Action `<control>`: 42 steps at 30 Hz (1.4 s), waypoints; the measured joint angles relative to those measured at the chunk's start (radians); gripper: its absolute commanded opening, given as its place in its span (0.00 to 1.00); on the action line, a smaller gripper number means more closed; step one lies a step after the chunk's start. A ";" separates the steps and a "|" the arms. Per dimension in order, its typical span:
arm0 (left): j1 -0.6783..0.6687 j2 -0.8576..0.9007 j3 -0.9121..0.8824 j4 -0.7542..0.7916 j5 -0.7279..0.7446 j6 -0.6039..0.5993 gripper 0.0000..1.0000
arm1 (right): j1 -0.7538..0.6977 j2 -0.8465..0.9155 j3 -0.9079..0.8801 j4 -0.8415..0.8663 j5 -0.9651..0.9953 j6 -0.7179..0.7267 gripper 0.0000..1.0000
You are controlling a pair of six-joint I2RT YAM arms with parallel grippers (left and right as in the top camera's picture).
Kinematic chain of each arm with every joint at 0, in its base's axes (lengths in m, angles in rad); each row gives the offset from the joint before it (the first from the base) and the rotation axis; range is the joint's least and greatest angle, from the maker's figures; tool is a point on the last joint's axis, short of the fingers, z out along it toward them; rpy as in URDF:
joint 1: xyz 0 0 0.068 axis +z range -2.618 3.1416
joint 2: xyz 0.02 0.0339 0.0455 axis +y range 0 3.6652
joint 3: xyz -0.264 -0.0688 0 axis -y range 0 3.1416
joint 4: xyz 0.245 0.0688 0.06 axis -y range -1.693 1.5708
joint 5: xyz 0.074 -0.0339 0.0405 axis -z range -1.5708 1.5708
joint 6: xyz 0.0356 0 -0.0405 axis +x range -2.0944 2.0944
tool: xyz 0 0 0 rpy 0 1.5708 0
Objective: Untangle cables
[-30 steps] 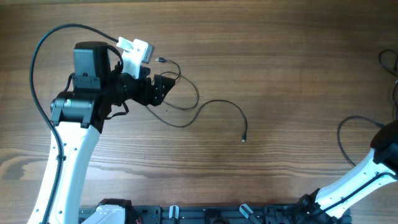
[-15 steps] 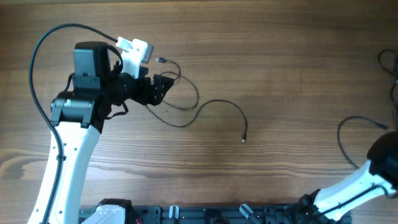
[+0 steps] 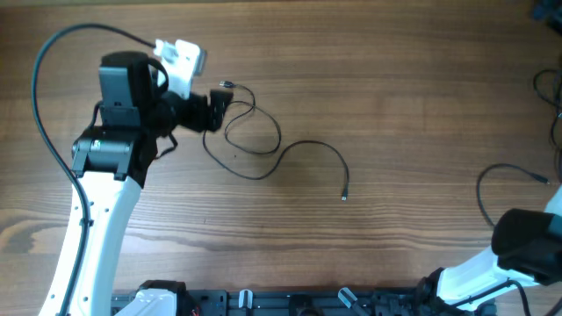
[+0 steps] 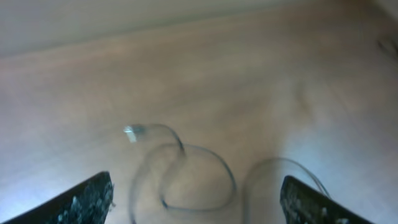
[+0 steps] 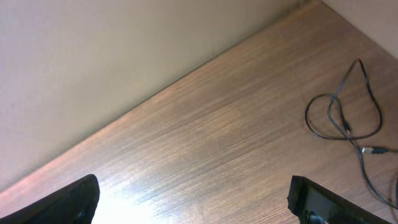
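Observation:
The cable's plug point(image 3: 226, 84) is crowded by my left gripper beside the cable's loop, so my left gripper should move away to the left to make room for my right gripper to get to the cable's crossing point(image 3: 253, 107).
A thin black cable point(image 3: 263, 149) lies looped on the wooden table. One plug point(image 3: 226, 85) is at its upper left and its other end point(image 3: 344, 197) trails off to the lower right. My left gripper point(image 3: 217, 109) hovers open at the left edge of the loops. In the left wrist view the blurred loops point(image 4: 199, 180) and a pale plug point(image 4: 132, 132) lie ahead of the open left gripper point(image 4: 196, 190), which holds nothing. More thin cable point(image 5: 342, 118) lies coiled at the right in the right wrist view. The right gripper point(image 5: 193, 196) stands open and apart from it.
The right arm point(image 3: 527, 250) sits in the lower right corner, with a black cable point(image 3: 492, 189) curving beside it. More cable point(image 3: 551, 92) runs off the right edge. A dark rail point(image 3: 290, 303) lines the front edge. A pale wall point(image 5: 124, 56) borders the table.
My left gripper has drawn back up and to the left, uncovering the cable loops. The right arm has swung further into view from the right edge. The looped cable has not moved.

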 measured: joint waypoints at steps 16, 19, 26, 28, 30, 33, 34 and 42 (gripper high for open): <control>0.000 0.029 0.008 0.381 -0.114 0.037 1.00 | 0.186 -0.042 0.000 -0.054 0.217 -0.034 0.99; -0.003 0.046 0.003 0.379 -0.122 0.037 1.00 | 0.206 -0.042 0.000 -0.079 0.235 -0.034 0.99; -0.058 0.046 0.003 0.365 -0.122 0.037 1.00 | 0.282 -0.042 0.000 -0.116 0.243 -0.034 1.00; -0.077 0.046 0.003 0.360 -0.121 0.037 1.00 | 0.315 -0.042 0.000 -0.135 0.242 -0.034 1.00; -0.091 0.046 0.003 0.360 -0.121 0.037 1.00 | 0.347 -0.042 0.000 -0.151 0.243 -0.034 1.00; -0.097 0.046 0.003 0.360 -0.132 0.037 1.00 | 0.396 -0.042 0.000 -0.180 0.242 -0.034 1.00; -0.097 0.046 0.003 0.360 -0.141 0.037 1.00 | 0.409 -0.042 0.000 -0.190 0.242 -0.034 1.00; -0.096 0.046 0.003 0.348 -0.227 0.036 0.98 | 0.463 -0.042 0.000 -0.232 0.152 -0.035 1.00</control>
